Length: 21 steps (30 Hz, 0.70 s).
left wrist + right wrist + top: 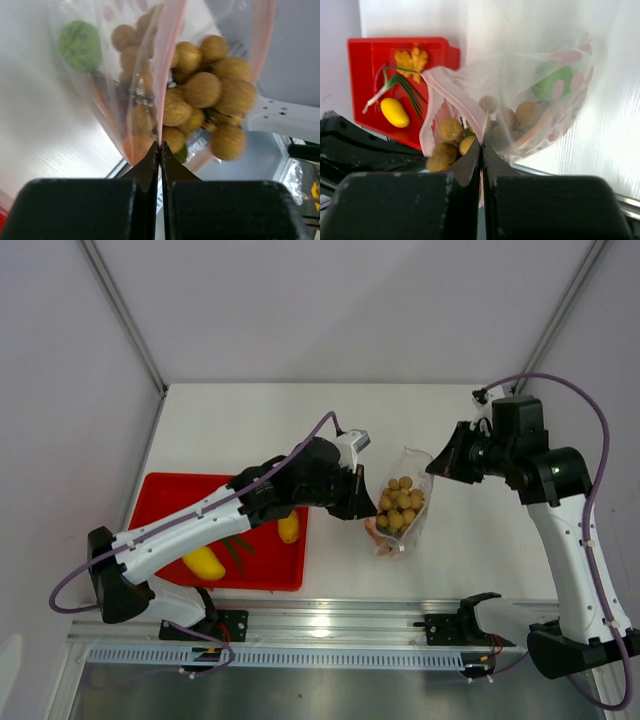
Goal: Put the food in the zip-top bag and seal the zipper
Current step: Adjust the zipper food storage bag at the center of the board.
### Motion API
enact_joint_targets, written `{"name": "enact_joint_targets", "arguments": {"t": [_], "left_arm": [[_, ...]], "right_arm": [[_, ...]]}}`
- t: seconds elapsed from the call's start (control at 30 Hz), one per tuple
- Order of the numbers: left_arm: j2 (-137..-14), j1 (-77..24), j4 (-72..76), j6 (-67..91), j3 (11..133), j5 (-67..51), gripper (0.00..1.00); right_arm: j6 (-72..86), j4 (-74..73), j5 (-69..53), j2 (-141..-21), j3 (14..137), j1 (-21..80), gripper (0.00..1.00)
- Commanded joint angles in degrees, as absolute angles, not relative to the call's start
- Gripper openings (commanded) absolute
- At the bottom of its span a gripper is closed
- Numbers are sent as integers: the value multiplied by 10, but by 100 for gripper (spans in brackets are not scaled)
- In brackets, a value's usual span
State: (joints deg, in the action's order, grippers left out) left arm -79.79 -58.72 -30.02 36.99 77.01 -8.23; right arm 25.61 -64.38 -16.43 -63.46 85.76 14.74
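Next, my gripper swings the bag because the tan balls crowd the zip-top bag's opening (400,508). This will settle the balls deeper before my left gripper gets the green stalks (235,551).
The zip-top bag (402,502) hangs between my two grippers, with its pink zipper (457,95) gaping along the mouth. Inside it are several tan balls (202,90) and a green ball (80,44). My left gripper (362,502) is shut on the bag's left edge, its tips (160,146) pinching the plastic. From the right, my right gripper (432,466) is shut on the opposite edge (481,145). A lemon (288,528) and green stalks (238,548) lie in the red tray (160,500). An orange-brown piece (411,59) shows in the right wrist view.
The red tray sits at the table's left front, partly under my left arm. White walls and metal posts ring the table. An aluminium rail (330,625) with the arm bases runs along the near edge.
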Motion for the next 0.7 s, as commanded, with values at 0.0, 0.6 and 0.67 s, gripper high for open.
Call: {"name": "enact_joint_targets", "arguments": {"t": [0.0, 0.6, 0.67], "left_arm": [[-745, -591, -280, 359, 834, -125, 1], [-751, -594, -267, 379, 821, -136, 1], [-745, -595, -268, 380, 845, -144, 1]], "right_arm": [[236, -666, -156, -649, 992, 144, 0], [230, -657, -147, -658, 992, 140, 0], [225, -687, -136, -664, 1060, 140, 0]]}}
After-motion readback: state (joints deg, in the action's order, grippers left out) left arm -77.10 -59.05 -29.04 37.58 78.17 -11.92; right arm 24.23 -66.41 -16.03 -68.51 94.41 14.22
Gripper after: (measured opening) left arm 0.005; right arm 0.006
